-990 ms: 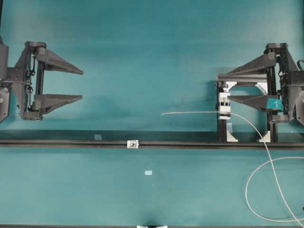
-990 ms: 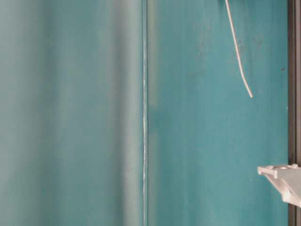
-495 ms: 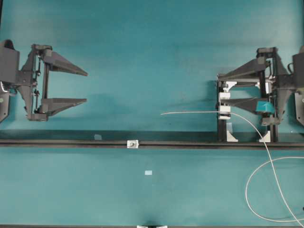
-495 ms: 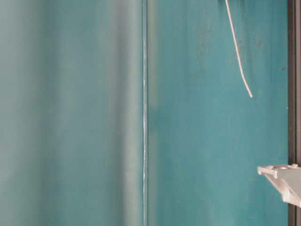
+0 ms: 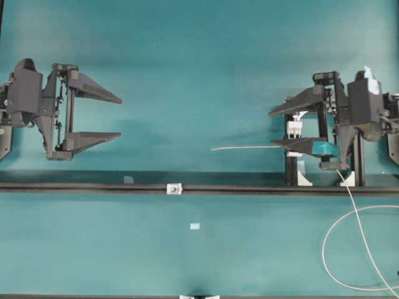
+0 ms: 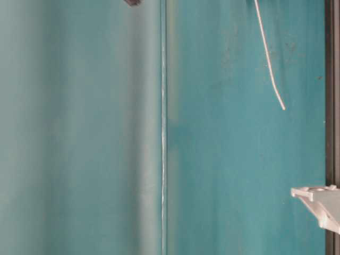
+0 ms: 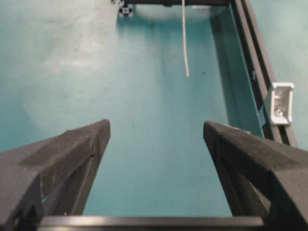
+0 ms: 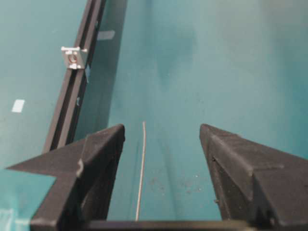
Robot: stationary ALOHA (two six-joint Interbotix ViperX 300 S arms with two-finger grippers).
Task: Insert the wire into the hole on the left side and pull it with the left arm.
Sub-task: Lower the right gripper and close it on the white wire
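Observation:
The wire's loose end [image 5: 216, 149] sticks out almost straight past the clamp block. The wire should therefore stay stiff and go through the hole when I push it.
The wire [image 5: 249, 147] sticks out leftward from a white clamp block [image 5: 294, 129], and its remainder loops at the lower right. My right gripper [image 5: 271, 129], with teal tape, stands open over the clamp. In the right wrist view the wire [image 8: 141, 173] runs between the fingers of the right gripper [image 8: 161, 129], nearer the left one and touching neither. The hole [image 8: 72, 58] is in a small silver bracket [image 5: 174, 188] on the black rail. My left gripper [image 5: 121, 117] is open and empty at the far left; its wrist view shows the left gripper [image 7: 156, 126], wire tip [image 7: 185, 43] and bracket [image 7: 280, 103] ahead.
A black rail [image 5: 93, 187] crosses the table from left to right. A black frame [image 5: 291, 168] holds the clamp block. A pale tape rectangle [image 5: 195, 226] lies below the rail, another patch [image 5: 128, 179] just above it. A dark tip [image 6: 132, 2] shows at the table-level view's top edge.
Both arms have come in toward the middle. The right gripper has slid left over the clamp so its fingers straddle the wire. The left gripper has moved right and stayed open about as wide as before.

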